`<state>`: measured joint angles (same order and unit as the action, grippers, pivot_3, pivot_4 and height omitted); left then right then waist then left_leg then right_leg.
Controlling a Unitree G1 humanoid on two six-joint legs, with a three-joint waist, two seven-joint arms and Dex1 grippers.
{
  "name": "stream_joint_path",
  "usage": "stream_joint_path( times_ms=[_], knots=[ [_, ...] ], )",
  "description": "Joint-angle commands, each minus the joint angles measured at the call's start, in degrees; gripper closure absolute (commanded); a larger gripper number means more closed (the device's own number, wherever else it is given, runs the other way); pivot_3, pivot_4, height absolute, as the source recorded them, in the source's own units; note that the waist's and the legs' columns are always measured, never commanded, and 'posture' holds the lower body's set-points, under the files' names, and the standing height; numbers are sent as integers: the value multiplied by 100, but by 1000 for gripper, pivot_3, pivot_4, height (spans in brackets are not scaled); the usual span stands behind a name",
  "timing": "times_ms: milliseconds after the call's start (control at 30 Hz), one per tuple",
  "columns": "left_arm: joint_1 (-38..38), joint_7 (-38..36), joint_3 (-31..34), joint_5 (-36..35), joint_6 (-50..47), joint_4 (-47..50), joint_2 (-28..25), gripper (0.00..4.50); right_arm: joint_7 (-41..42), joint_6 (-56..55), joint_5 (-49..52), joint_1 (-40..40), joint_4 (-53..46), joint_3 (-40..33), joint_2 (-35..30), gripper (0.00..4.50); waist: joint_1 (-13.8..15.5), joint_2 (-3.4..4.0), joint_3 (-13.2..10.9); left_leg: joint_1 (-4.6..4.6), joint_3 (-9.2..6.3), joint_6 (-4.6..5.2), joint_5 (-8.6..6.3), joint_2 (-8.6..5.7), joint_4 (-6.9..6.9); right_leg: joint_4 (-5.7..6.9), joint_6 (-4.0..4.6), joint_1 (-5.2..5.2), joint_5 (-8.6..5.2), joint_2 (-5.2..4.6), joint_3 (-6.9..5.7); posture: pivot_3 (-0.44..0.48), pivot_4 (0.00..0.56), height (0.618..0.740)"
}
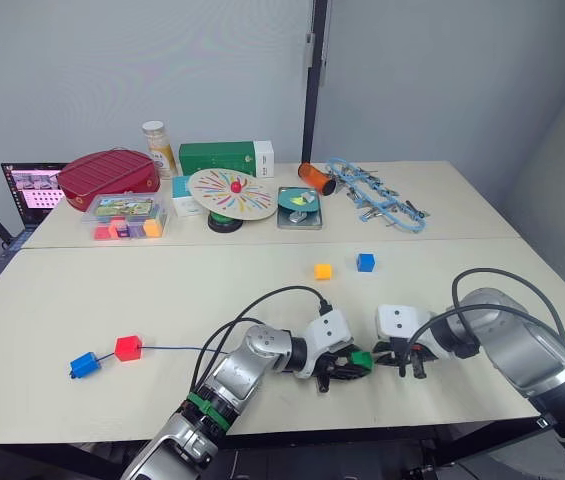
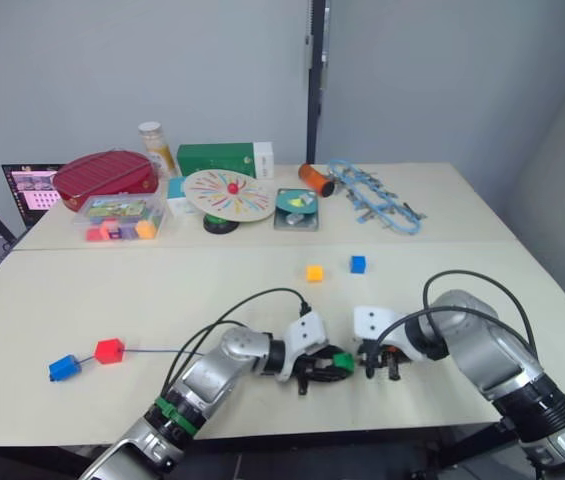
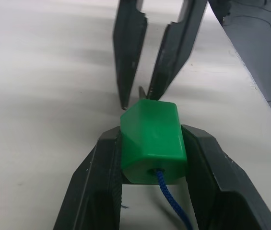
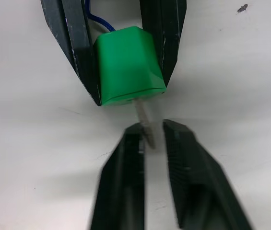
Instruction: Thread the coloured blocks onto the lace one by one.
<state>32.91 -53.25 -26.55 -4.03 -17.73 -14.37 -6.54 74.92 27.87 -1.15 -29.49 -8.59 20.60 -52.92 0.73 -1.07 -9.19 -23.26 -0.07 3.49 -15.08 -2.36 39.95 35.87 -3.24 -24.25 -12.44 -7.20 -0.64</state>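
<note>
I expect that when I hold the lace and pull the green block [image 1: 362,359] back, it will slide along to the red block, because the pale tip [image 4: 144,122] sticks all the way through.
My left gripper [image 1: 355,365] is shut on a green block [image 1: 362,358] near the table's front edge. The dark-blue lace [image 3: 170,200] enters the block's hole, and its pale tip [image 4: 146,125] pokes out the far side. My right gripper [image 4: 149,132] faces it, open, its fingers slightly apart on either side of that tip. Further back along the lace [image 1: 177,348], a red block [image 1: 128,347] and a blue block [image 1: 83,365] sit threaded at the left. An orange-yellow block [image 1: 323,271] and another blue block [image 1: 365,262] lie loose mid-table.
Along the back stand a red case [image 1: 108,176], a clear box of coloured pieces [image 1: 127,217], a green box [image 1: 220,158], a round disc toy [image 1: 232,193] and a light-blue chain tangle [image 1: 377,197]. The table's front edge [image 1: 382,430] runs close below both grippers.
</note>
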Motion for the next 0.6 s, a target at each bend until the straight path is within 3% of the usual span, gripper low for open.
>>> stream_joint_path(
  times_ms=[33,200,333,600],
  knots=[
    [58,-21,6,62,-3,21,-68,3220,35,-4,5,-78,-195,-36,-12,4500,-6,1,0,0,0,-1,0,1,0,0,0,0,0,1,0,0,150,740],
    [-30,-11,90,115,42,82,-374,3220,-4,-107,-61,-112,-93,-40,-29,4500,-10,0,0,2,1,-1,0,1,0,1,0,0,0,1,1,0,150,740],
    [-658,-555,523,-179,300,586,-1407,3220,-11,-199,-114,-324,190,30,75,4500,-140,0,0,11,6,-9,5,12,-10,1,4,-2,-2,11,7,0,150,740],
    [-1521,-1013,1418,-586,752,1044,-2937,3220,88,-491,-184,-643,637,149,254,4500,-236,1,0,32,7,-27,1,33,-23,13,22,-3,-10,26,15,0,150,740]
  ],
)
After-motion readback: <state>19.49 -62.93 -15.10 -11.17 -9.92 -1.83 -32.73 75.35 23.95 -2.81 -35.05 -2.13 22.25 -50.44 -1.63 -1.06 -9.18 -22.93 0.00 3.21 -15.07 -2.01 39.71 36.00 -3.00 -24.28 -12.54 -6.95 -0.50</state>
